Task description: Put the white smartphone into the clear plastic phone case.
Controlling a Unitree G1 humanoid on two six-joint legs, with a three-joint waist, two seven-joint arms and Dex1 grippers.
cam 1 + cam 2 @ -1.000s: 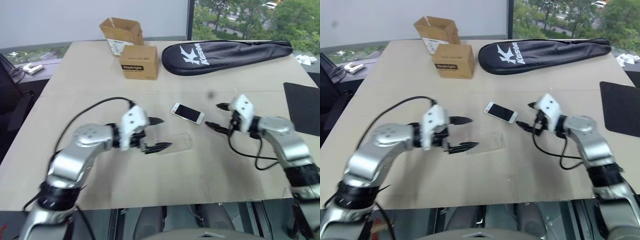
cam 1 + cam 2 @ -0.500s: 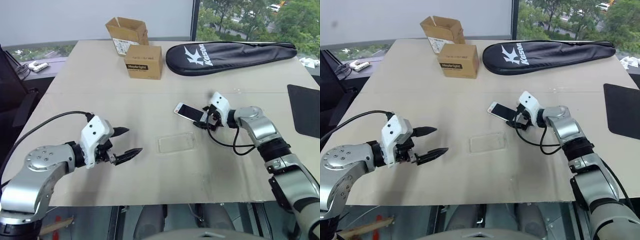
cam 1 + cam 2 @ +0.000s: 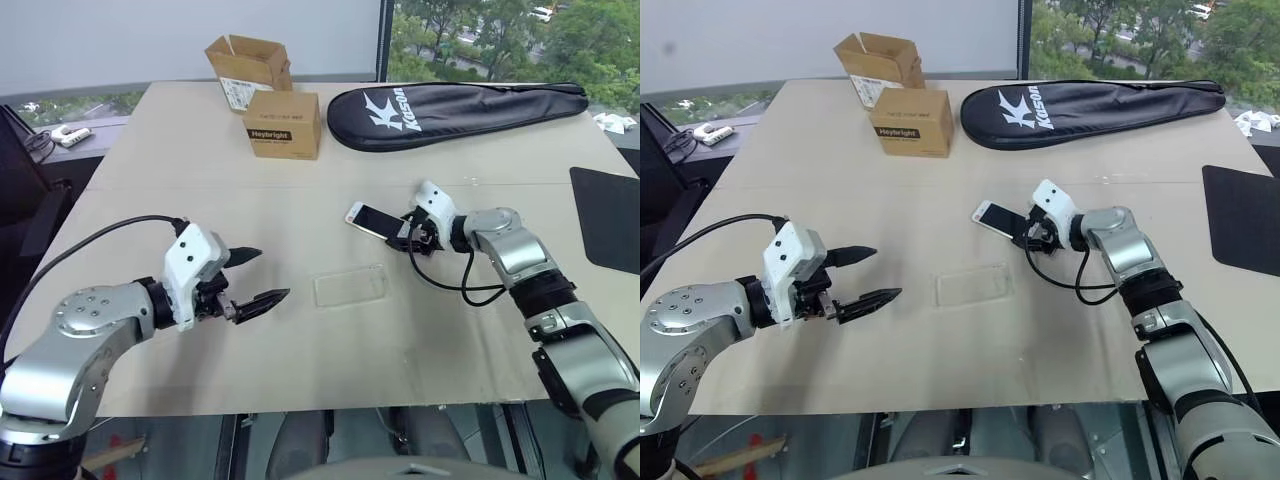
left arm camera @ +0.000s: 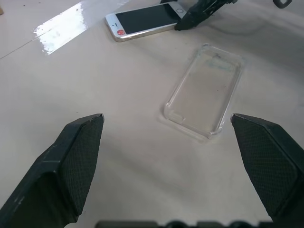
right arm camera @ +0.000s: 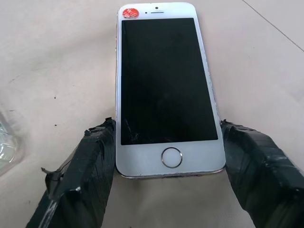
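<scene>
My left gripper should close and push the red-sticker end point(image 3: 357, 213) into the case, because my right gripper is holding the white smartphone only at its home-button end point(image 5: 171, 157).
The white smartphone point(image 3: 372, 220) lies screen up on the tan table point(image 3: 200, 200), right of centre. My right gripper point(image 3: 405, 232) has come at its home-button end and is shut on it, one black finger point(image 5: 90, 166) against each long edge of the phone point(image 5: 166, 80). The clear plastic phone case point(image 3: 350, 288) lies flat and empty a little nearer me than the phone. My left gripper point(image 3: 274, 273) hovers open to the left of the case, pointing at it with a gap between them. In the left wrist view the case point(image 4: 204, 92) and phone point(image 4: 142, 19) lie ahead of its spread fingers point(image 4: 78, 152).
Two cardboard boxes point(image 3: 283, 124) point(image 3: 248, 62) stand at the back left of the table. A black racket bag point(image 3: 460, 100) lies along the back right. A black mat point(image 3: 610, 215) sits at the right edge. A black cable point(image 3: 470, 292) loops under my right wrist.
My left gripper has drawn back to the left, off the case, still open. My right gripper has moved in onto the phone's end and narrowed its fingers against its edges.
</scene>
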